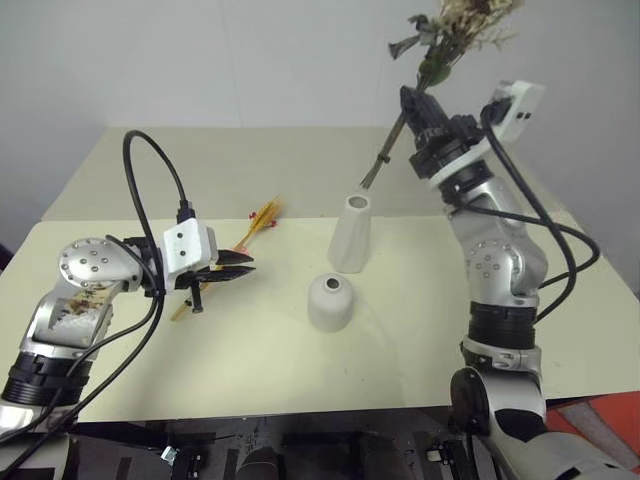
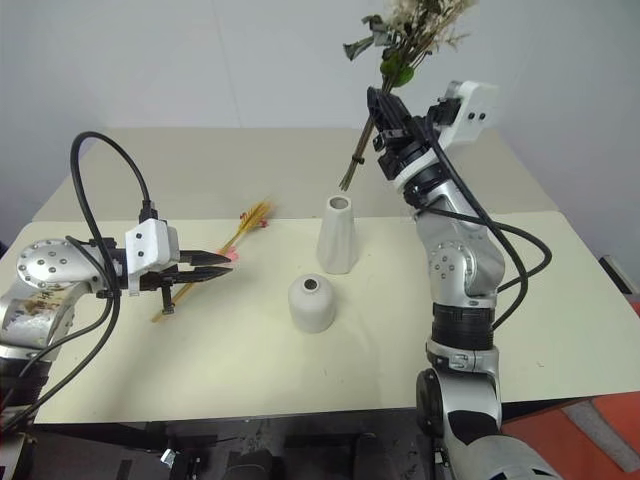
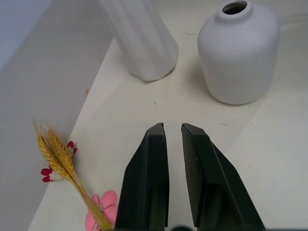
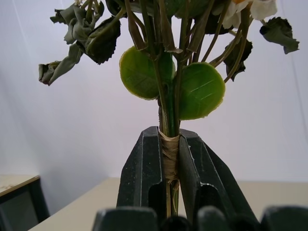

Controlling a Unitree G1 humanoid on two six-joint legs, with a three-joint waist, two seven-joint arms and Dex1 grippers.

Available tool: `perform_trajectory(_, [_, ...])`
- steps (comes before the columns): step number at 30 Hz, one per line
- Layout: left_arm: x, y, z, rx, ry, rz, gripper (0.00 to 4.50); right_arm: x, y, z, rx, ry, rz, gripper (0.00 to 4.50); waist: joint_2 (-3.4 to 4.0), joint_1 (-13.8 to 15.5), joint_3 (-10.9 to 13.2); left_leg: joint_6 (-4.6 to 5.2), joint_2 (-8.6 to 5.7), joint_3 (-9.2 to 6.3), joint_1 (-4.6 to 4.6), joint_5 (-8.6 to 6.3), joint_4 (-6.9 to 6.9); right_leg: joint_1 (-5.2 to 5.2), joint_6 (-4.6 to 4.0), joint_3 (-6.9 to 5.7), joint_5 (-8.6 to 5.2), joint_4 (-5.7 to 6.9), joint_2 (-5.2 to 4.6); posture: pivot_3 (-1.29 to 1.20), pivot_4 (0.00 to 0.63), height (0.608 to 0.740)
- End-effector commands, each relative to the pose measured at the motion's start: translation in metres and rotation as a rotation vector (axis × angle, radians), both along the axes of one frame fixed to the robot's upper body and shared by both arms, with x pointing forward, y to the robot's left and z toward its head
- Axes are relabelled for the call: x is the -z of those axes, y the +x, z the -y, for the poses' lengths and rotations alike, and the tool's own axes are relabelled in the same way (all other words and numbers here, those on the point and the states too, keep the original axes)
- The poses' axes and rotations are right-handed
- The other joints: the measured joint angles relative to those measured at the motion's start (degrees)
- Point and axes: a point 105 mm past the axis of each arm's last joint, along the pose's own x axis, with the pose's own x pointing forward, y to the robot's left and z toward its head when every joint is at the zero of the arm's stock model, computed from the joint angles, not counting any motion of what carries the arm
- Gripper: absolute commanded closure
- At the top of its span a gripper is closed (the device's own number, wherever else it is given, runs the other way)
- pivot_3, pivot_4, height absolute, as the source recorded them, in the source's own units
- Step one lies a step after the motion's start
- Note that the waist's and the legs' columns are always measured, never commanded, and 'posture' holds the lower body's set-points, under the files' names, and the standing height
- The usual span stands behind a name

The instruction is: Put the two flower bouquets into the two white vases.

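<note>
My right gripper should keep lowering the cream-pink bouquet's stem ends, which point down together at the tall white vase's opening, until they are inside it.
My right gripper is raised high and shut on the taped stems of the bushy cream-pink bouquet, whose heads point up. Its brown stem ends hang just above and behind the tall white vase. The short white vase stands in front of the tall one. The golden wheat-like bouquet lies flat on the table at the left. My left gripper hovers low over its stem, fingers nearly together with nothing between them; the spray lies beside them.
The vases stand on a cream table whose front edge runs close to me. A second table surface lies behind it against a pale wall. Black cables loop off both arms.
</note>
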Motion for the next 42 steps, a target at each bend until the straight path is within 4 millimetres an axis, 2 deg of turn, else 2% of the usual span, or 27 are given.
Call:
perform_trajectory(1, [-0.010,-0.003,0.003,0.008,-0.001,0.043,3.88,-0.006,-0.009,-0.004,-0.015,-0.001,0.041,4.28,0.00,0.0,0.0,0.00,0.00,0.00,0.00,0.00,0.00,0.00,0.00,0.00,0.00,0.00,0.00,0.00,0.150,0.740])
perform_trajectory(7, [-0.010,-0.003,0.005,0.011,-0.008,0.044,3.88,0.009,0.000,-0.006,-0.008,-0.041,0.009,4.28,0.00,0.0,0.0,0.00,-0.01,0.00,0.00,0.00,0.00,0.00,0.00,0.00,0.00,0.00,0.00,0.00,0.150,0.740])
perform_trajectory(16, [-0.012,-0.002,0.003,0.000,-0.009,0.056,3.88,0.015,0.008,-0.006,0.009,-0.060,0.009,4.28,0.00,0.0,0.0,0.00,0.00,0.00,0.01,0.00,0.00,0.00,0.00,0.00,0.00,-0.01,0.00,0.00,0.150,0.740])
perform_trajectory(23, [-0.011,-0.005,0.007,0.013,-0.013,0.042,3.88,0.022,0.009,-0.014,-0.045,-0.098,0.011,4.28,0.00,0.0,0.0,0.00,0.00,0.00,0.00,0.00,0.00,0.00,0.00,0.00,0.00,-0.01,0.00,0.00,0.150,0.740])
perform_trajectory(31, [-0.010,-0.005,0.010,0.015,-0.024,0.041,3.88,0.034,0.003,-0.032,-0.103,-0.161,-0.011,1.55,0.00,0.0,0.0,0.00,0.00,0.00,0.01,0.00,0.00,0.00,0.00,0.00,0.00,0.00,0.01,0.00,0.150,0.740])
perform_trajectory(35, [-0.011,-0.003,0.012,0.021,-0.041,0.043,3.88,0.047,0.007,-0.031,-0.065,-0.217,-0.043,0.12,0.00,0.0,0.0,-0.01,-0.01,0.00,0.00,0.00,0.01,0.00,0.00,0.00,0.00,-0.01,-0.01,0.00,0.150,0.740])
perform_trajectory(42, [-0.010,0.001,0.011,0.017,-0.034,0.043,3.88,0.063,0.005,-0.017,0.019,-0.345,-0.065,0.05,0.00,0.1,0.0,-0.02,-0.01,0.00,-0.01,0.01,0.00,0.00,0.00,0.00,0.00,-0.02,0.00,0.00,0.150,0.740])
